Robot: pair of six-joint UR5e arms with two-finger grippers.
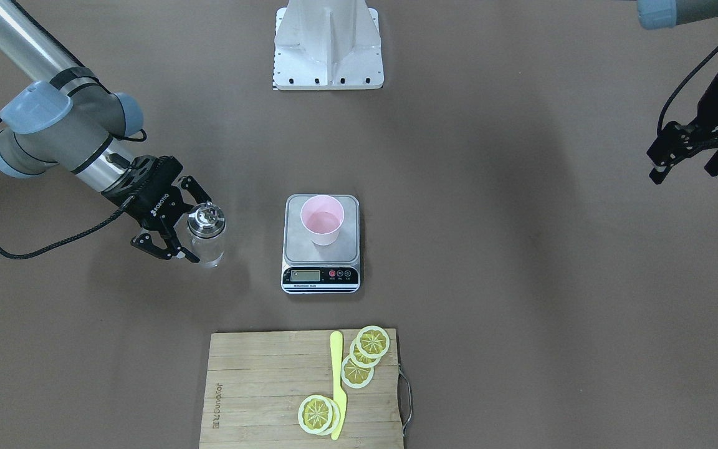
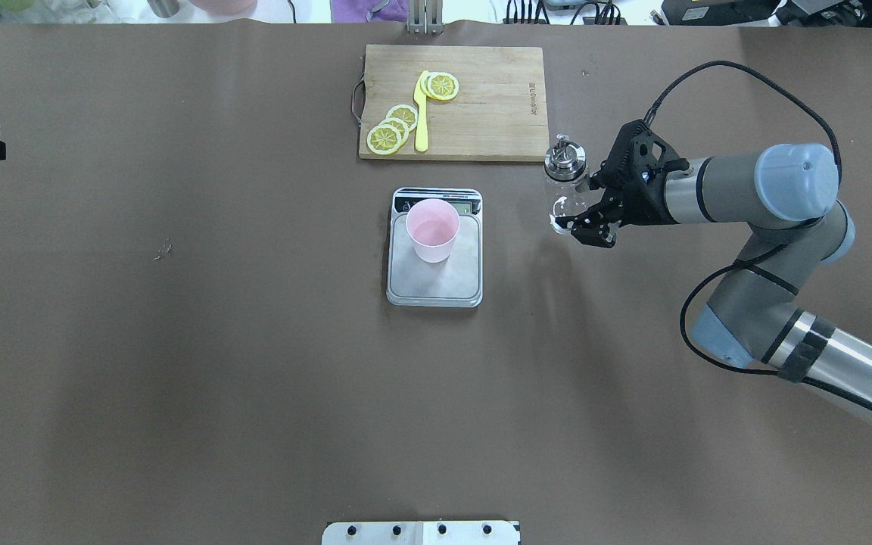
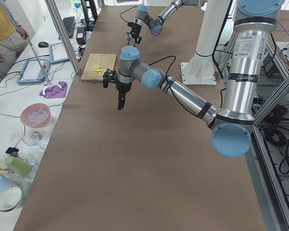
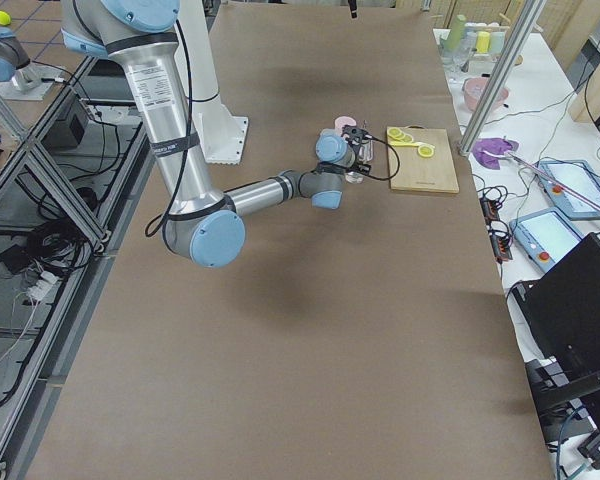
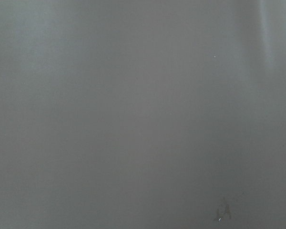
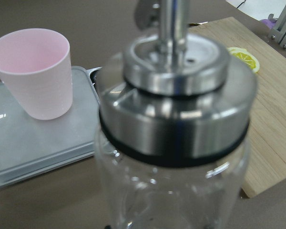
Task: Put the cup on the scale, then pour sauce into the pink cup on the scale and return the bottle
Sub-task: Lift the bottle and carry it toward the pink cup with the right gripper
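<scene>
The metal flap [image 6: 145, 14] is hanging from a pin on the bottle's spout. It will swing away on its own when I tilt the bottle to pour.
The pale pink cup [image 1: 321, 219] stands upright on the silver scale [image 1: 320, 275] at the table's middle; both also show in the overhead view, cup [image 2: 432, 229] on scale [image 2: 436, 286]. The clear glass bottle [image 1: 207, 240] with its metal cap is held upright a little above the table beside the scale. My right gripper [image 1: 198, 229] is closed on the bottle, one finger on each side of it. The right wrist view is filled by the bottle [image 6: 176, 143], with the cup [image 6: 35, 71] behind it. My left gripper [image 1: 686, 167] is open and empty, far off at the table's side.
A wooden cutting board [image 1: 259, 374] with lemon slices [image 1: 365, 355] and a yellow knife [image 1: 336, 386] lies beyond the scale, close to the bottle in the overhead view. The robot's white base mount [image 1: 328, 50] stands at the near edge. The left wrist view shows only brown table.
</scene>
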